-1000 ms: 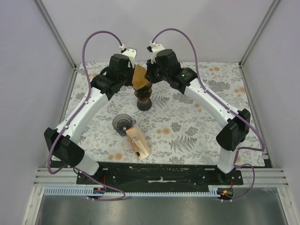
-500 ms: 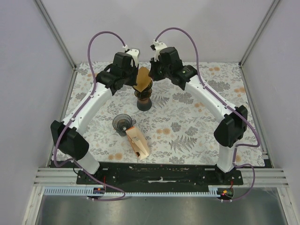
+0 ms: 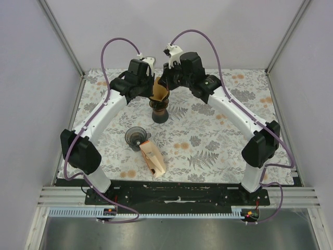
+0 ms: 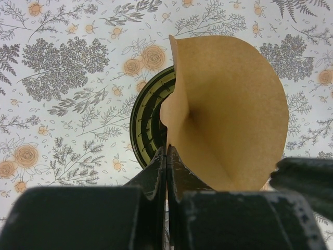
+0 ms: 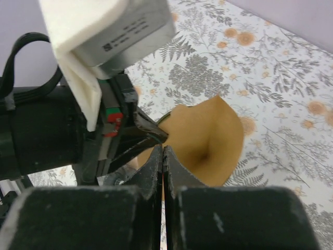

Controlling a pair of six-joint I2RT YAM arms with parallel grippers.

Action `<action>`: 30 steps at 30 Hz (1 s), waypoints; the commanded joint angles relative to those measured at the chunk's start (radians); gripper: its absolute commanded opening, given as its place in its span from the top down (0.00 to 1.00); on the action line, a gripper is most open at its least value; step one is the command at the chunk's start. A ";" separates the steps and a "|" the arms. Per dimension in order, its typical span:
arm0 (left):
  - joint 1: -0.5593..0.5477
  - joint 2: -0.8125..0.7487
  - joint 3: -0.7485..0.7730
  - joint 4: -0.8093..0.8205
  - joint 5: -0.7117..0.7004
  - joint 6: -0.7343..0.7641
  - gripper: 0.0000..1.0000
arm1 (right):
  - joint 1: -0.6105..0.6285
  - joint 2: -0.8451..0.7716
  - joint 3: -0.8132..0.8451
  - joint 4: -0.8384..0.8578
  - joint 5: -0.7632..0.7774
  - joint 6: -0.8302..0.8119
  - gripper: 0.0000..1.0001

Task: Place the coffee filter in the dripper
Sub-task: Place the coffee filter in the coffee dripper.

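The filter's edge [image 4: 167,113] buckles inward off the dripper's ribs, so my left gripper should open and retake the filter's edge while my right gripper presses inside the filter's cone [image 4: 202,119].
The brown paper coffee filter [image 3: 159,90] is spread into a cone and sits tip-down in the mouth of the dark ribbed dripper [image 3: 159,108] at the back middle of the table. My left gripper [image 3: 152,87] is shut on the filter's left rim. In the left wrist view its jaws [image 4: 166,151] pinch the paper edge of the filter [image 4: 229,109] beside the dripper's green-black ribs [image 4: 147,122]. My right gripper [image 3: 166,85] is shut just above the filter's right side, holding nothing [image 5: 208,140], with its tips [image 5: 163,149] meeting near the left gripper's fingers [image 5: 153,134].
A clear glass jug with a handle [image 3: 136,136] stands in front of the arms' work spot. A tan stack of filters in a holder [image 3: 153,159] lies just beyond it toward the near edge. White walls and metal frame posts close in the floral table [image 3: 218,140].
The filter has sunk lower into the dripper and opened wider. The right gripper's jaws went from slightly apart to shut. The left wrist shifted a little to the right.
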 commanded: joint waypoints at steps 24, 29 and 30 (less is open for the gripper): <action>0.075 -0.060 0.058 0.014 0.047 -0.039 0.47 | 0.048 0.385 0.408 -0.327 0.136 -0.014 1.00; 0.086 -0.040 0.035 0.023 0.067 -0.042 0.45 | 0.058 0.422 0.448 -0.352 0.165 -0.031 1.00; 0.087 -0.035 0.032 0.025 0.067 -0.042 0.45 | 0.061 0.426 0.453 -0.356 0.170 -0.038 1.00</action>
